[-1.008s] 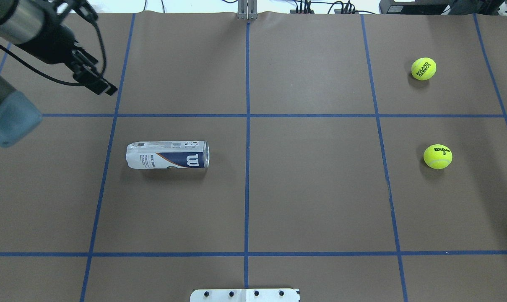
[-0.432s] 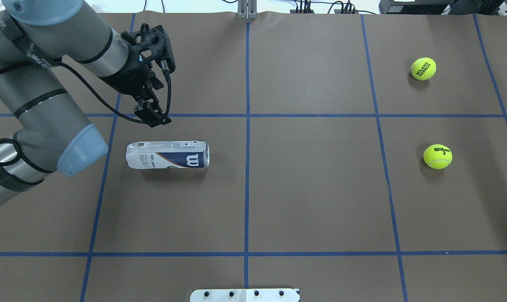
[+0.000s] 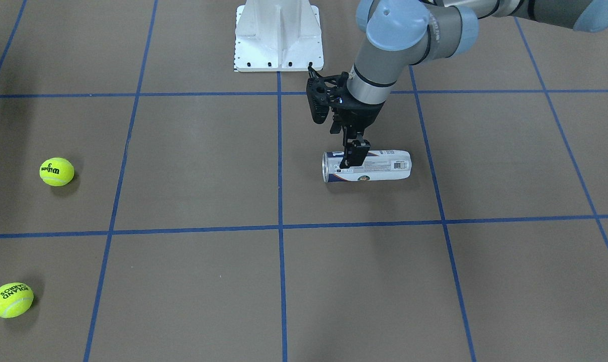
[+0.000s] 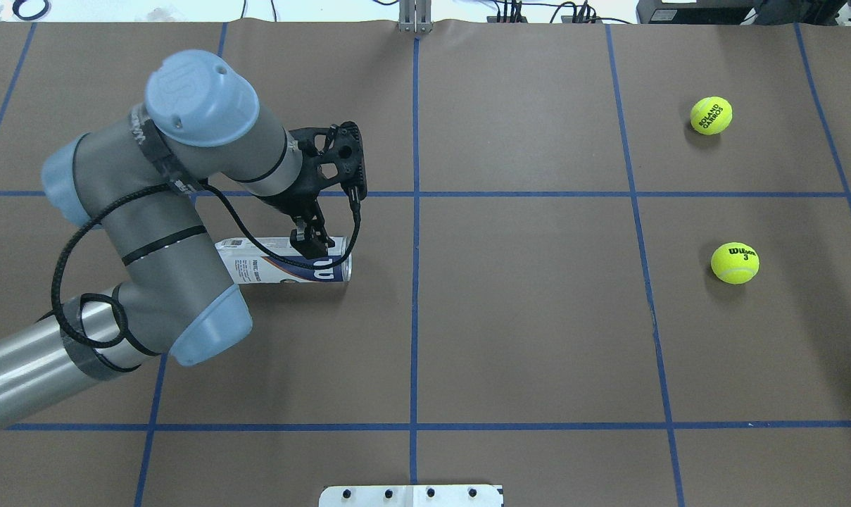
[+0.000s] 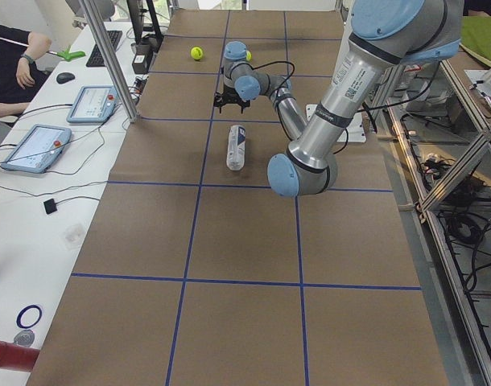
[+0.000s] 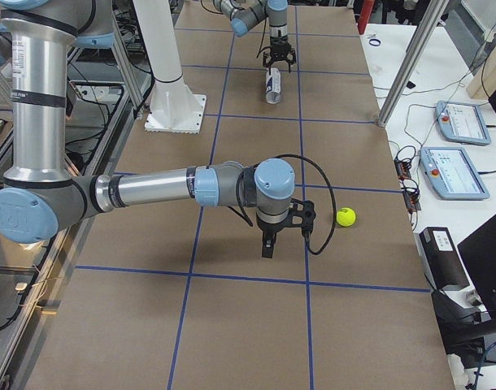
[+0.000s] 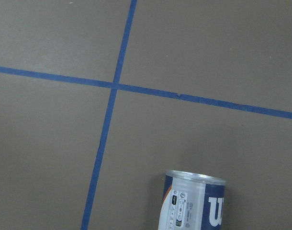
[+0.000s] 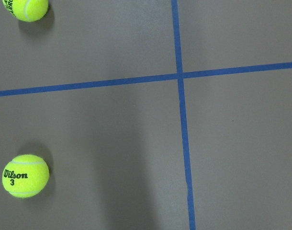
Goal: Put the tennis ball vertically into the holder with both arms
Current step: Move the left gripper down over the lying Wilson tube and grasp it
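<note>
The holder's closed end [image 3: 408,164] appears flat and squared off across from the holder's rim, so the holder will stand upright with its opening at the top when the robot turns it.
The holder [image 4: 270,268], a clear tube with a navy-and-white Wilson label, lies on its side left of the table's centre. Its open end points toward the centre line. It also shows in the front view [image 3: 381,165] and at the bottom of the left wrist view [image 7: 194,203]. My left gripper [image 4: 311,244] hangs above the tube near its open end, fingers open and empty, not touching it [image 3: 350,160]. Two yellow tennis balls rest far right: a Wilson ball [image 4: 735,263] and a Roland Garros ball [image 4: 711,115]. My right gripper [image 6: 266,245] hovers near the Wilson ball [image 8: 25,175]; I cannot tell its state.
The white metal base [image 3: 277,35] stands at the robot's edge of the table [image 4: 411,495]. Blue tape lines divide the brown table cover into squares. Operators' tablets and cables lie on a side table [image 6: 455,122] beyond the far edge.
My left arm has swung in from the back left corner to above the tube's open end. The tube and both balls have not moved.
</note>
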Robot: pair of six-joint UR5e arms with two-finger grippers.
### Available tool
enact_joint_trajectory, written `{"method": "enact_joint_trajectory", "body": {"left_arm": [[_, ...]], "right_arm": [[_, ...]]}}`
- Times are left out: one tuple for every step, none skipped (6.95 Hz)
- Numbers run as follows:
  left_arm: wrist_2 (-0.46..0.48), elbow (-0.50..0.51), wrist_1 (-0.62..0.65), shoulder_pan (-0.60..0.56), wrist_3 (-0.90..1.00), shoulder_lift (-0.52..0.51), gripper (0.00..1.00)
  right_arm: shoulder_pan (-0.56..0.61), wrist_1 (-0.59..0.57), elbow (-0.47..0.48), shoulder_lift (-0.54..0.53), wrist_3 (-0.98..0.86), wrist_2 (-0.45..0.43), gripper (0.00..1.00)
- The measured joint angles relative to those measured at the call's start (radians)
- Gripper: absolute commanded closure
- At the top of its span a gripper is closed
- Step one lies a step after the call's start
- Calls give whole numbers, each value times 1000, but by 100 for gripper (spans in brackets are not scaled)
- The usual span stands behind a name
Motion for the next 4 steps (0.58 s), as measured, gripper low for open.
{"method": "enact_joint_trajectory", "body": {"left_arm": [[15, 24, -1, 20, 2, -7, 1], [31, 52, -2, 33, 3, -18, 1], [66, 76, -9, 53, 3, -26, 1], [106, 97, -22, 74, 4, -30, 1]], "right_arm": [[0, 0, -2, 2, 1, 1, 0], [0, 0, -3, 3, 1, 1, 0], [0, 0, -3, 3, 1, 1, 0], [0, -1, -4, 3, 1, 1, 0]]}}
